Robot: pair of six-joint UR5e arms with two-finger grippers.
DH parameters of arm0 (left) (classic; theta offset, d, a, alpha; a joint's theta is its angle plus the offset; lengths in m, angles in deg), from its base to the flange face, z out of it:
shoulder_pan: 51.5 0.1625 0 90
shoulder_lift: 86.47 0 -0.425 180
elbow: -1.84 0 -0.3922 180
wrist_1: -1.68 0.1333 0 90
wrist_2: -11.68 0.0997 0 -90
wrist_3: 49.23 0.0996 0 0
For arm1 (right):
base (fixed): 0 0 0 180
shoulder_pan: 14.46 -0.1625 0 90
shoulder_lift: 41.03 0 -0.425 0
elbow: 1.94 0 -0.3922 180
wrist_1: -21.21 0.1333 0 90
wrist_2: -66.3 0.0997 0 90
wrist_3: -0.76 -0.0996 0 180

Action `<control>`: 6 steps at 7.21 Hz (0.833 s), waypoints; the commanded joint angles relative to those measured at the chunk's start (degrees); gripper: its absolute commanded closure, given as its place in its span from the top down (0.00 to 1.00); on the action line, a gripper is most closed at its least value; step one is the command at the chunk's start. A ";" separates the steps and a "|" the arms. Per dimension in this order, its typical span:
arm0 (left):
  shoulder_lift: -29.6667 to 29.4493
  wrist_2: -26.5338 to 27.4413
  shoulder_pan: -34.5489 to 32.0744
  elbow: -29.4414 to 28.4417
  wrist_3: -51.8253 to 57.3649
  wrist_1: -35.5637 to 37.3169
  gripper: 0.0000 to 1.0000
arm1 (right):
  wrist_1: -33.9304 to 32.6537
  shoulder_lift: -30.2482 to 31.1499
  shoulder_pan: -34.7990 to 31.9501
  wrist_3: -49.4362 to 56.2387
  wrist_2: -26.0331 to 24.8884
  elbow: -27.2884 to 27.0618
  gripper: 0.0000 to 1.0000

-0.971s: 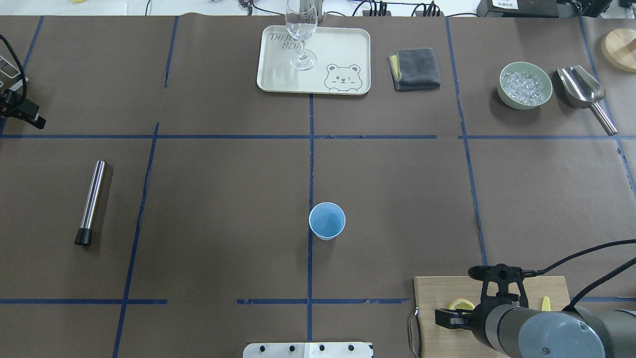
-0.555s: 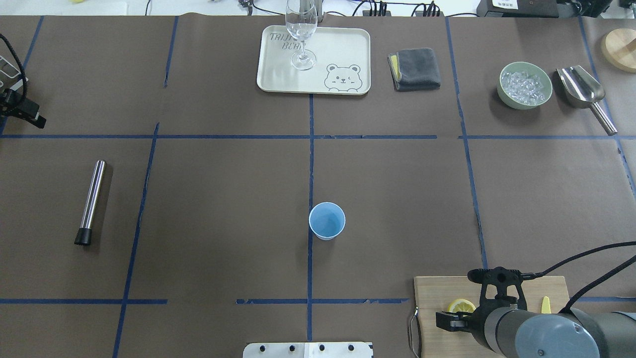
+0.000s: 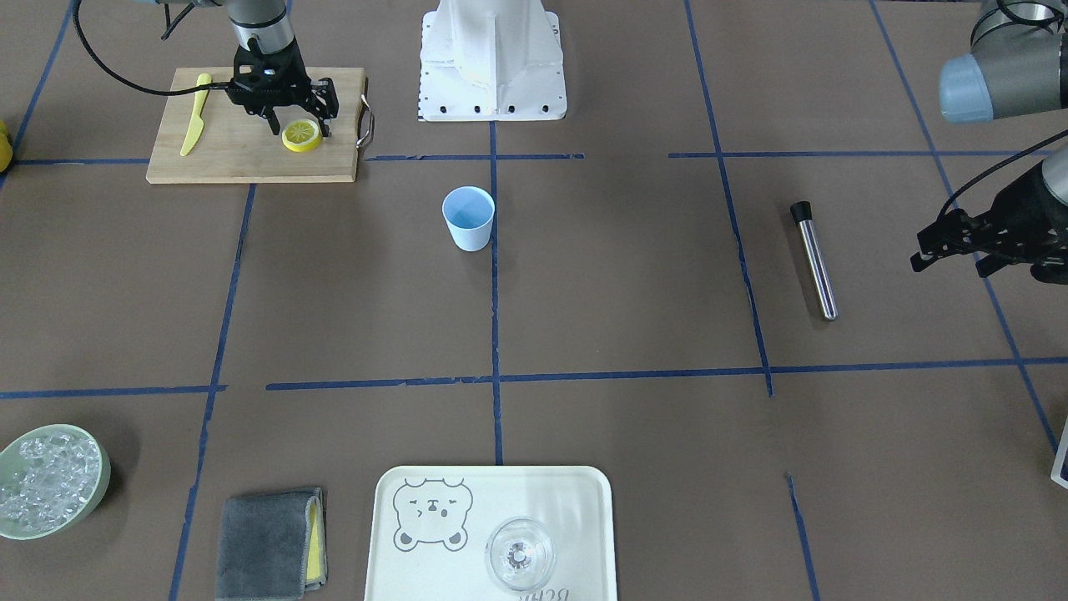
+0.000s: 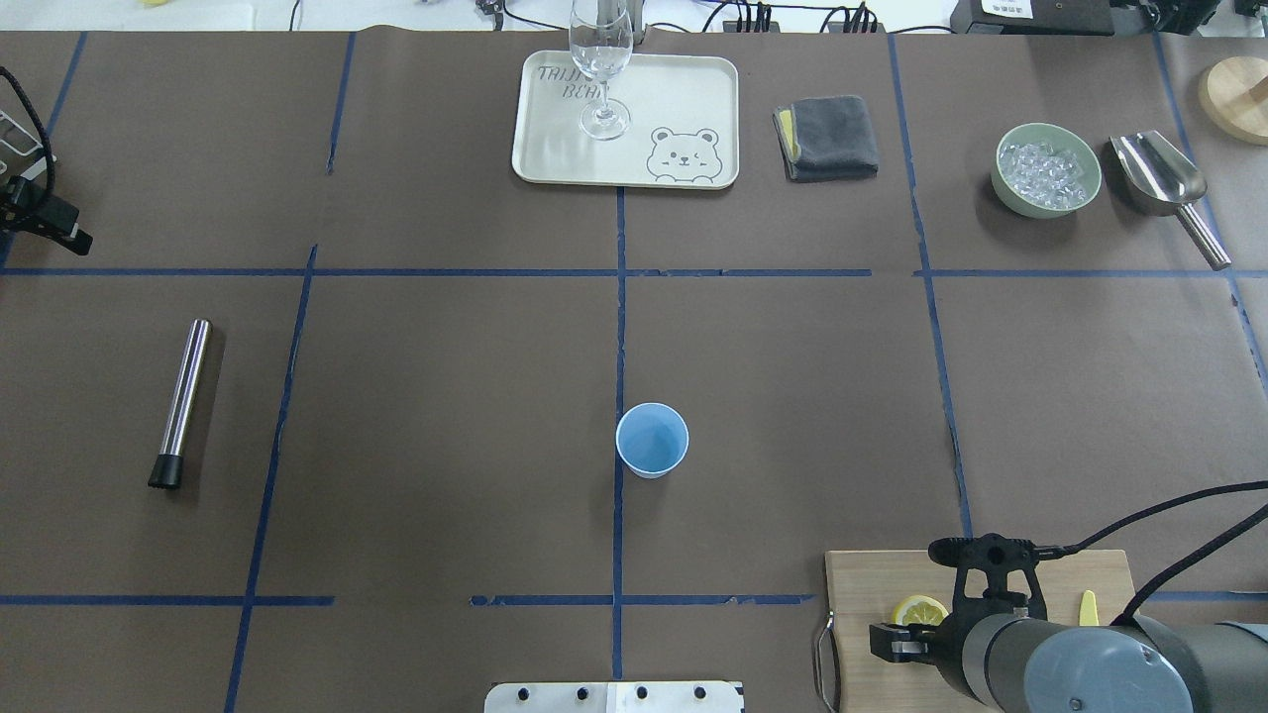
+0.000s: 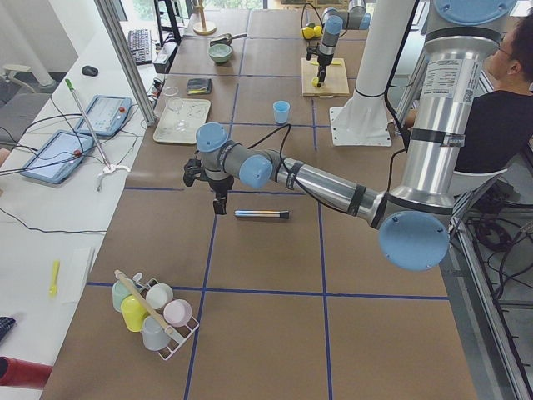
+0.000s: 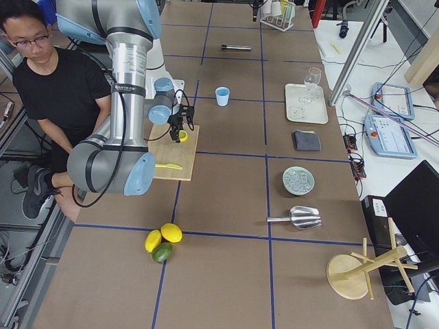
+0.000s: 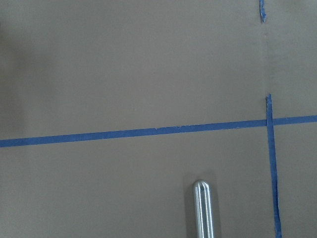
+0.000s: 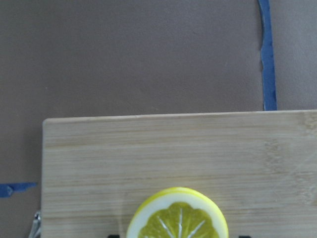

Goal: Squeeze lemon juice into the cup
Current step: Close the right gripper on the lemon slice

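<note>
The robot should expect another slice to be hidden underneath and to remain on the board when it picks up the lemon slice point(image 3: 301, 134), because the yellow rim point(image 3: 302, 149) looks thick.
One lemon slice point(image 3: 301, 135) lies flat on the wooden cutting board point(image 3: 242, 159); it also shows in the overhead view point(image 4: 918, 610) and at the bottom of the right wrist view point(image 8: 177, 218). My right gripper point(image 3: 299, 125) is open, pointing down, its fingers either side of the slice. The light-blue cup point(image 3: 468, 217) stands upright near the table's middle point(image 4: 652, 441), apart from the board. My left gripper point(image 3: 951, 255) hovers open and empty at the table's far left edge point(image 4: 45, 220), beside a steel muddler point(image 3: 813, 259).
A yellow plastic knife point(image 3: 194, 113) lies on the board. A tray point(image 3: 576, 501) holds a clear glass point(image 3: 519, 553). A grey cloth point(image 3: 267, 542), a green ice bowl point(image 3: 50, 480) and a metal scoop point(image 4: 1159, 178) sit on the far side.
My right gripper has sunk slightly toward the board around the lemon slice. The cup and the left arm have not moved.
</note>
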 commanded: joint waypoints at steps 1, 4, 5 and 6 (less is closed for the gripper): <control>-0.01 0.00 0.00 -0.05 0.02 0.00 1.00 | 0.00 -0.01 -0.01 0.02 -0.05 -0.20 0.64; -0.01 0.00 0.00 0.03 0.02 0.00 1.00 | 0.00 -0.01 -0.19 0.02 0.03 -1.08 0.46; -0.09 0.00 0.00 0.03 0.02 0.00 1.00 | 0.00 0.08 -0.19 0.02 0.12 -1.08 0.43; -0.09 0.00 0.00 0.12 0.02 0.00 1.00 | 0.00 0.08 -0.28 -0.07 0.12 -1.17 0.42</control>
